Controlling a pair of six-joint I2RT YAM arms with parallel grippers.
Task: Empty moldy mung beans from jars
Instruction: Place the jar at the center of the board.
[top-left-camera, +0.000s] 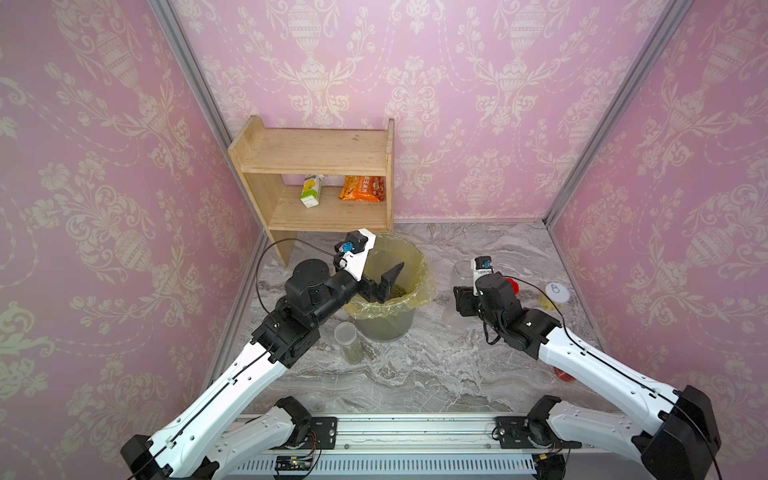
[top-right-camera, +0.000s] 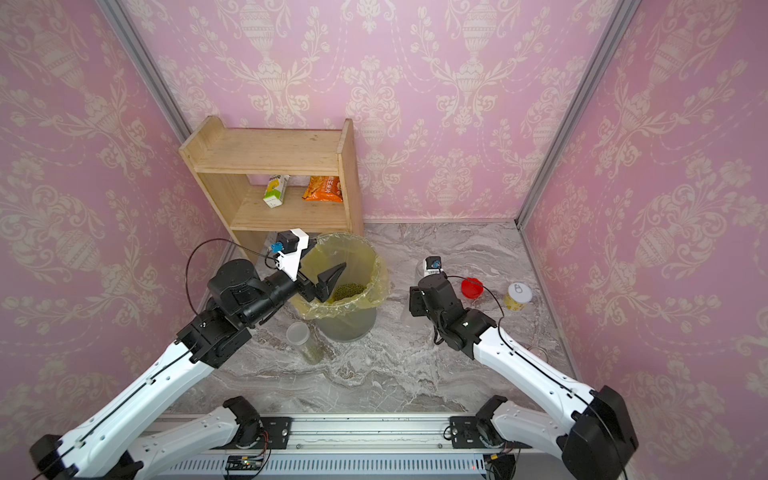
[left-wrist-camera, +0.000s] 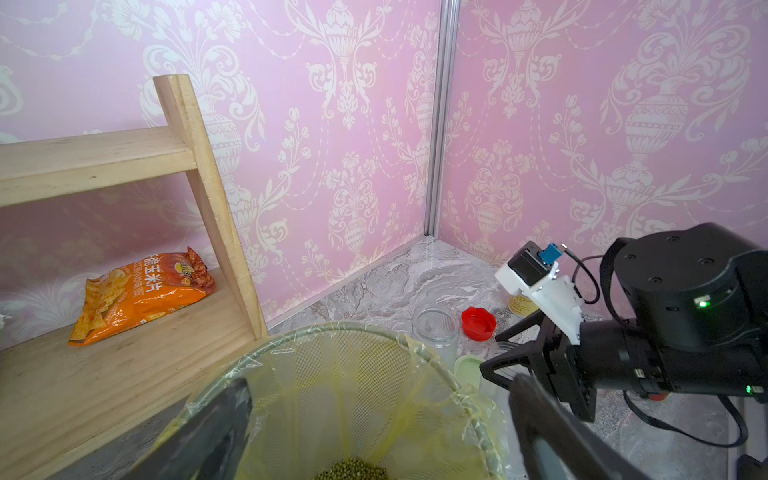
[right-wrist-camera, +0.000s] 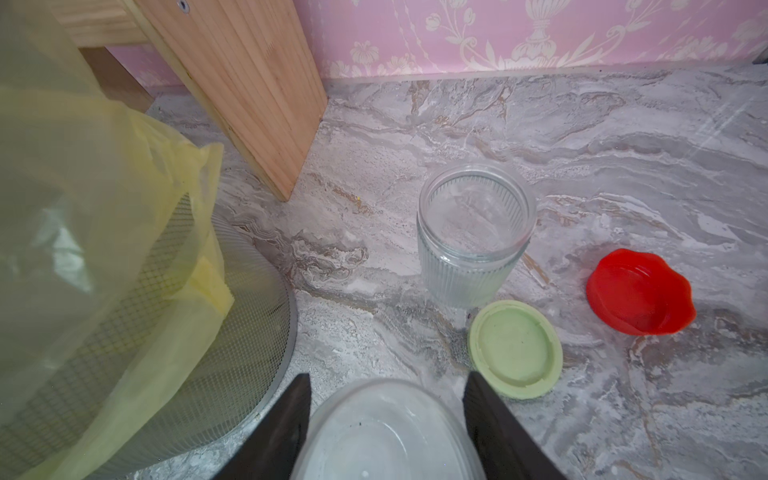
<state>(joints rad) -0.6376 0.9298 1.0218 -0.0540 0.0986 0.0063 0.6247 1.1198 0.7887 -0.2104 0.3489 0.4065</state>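
The clear jar (right-wrist-camera: 385, 441) is hanging over open tabletop (top-right-camera: 405, 325), clear of the grey bin and the pale green lid. So my right gripper should keep bringing the jar down until it stands.
My left gripper (left-wrist-camera: 378, 395) hangs open over the grey bin (top-left-camera: 386, 328) with nothing between its fingers. A heap of mung beans (top-right-camera: 349, 291) lies at the bottom of the bin's yellow bag. My right gripper (right-wrist-camera: 387, 382) is shut on a clear, empty-looking jar (right-wrist-camera: 386, 432) that it holds above the table to the right of the bin. Just beyond it an empty ribbed jar (right-wrist-camera: 476, 232) stands open. A slim, tall jar (top-left-camera: 348, 343) with a translucent lid stands at the bin's front left, with nothing inside it.
A pale green lid (right-wrist-camera: 515, 349) and a red lid (right-wrist-camera: 640, 291) lie upturned beside the ribbed jar. A yellow can (top-right-camera: 518, 296) stands far right, and a red can (top-left-camera: 565, 374) shows under my right arm. The wooden shelf (top-left-camera: 316, 166) stands behind the bin.
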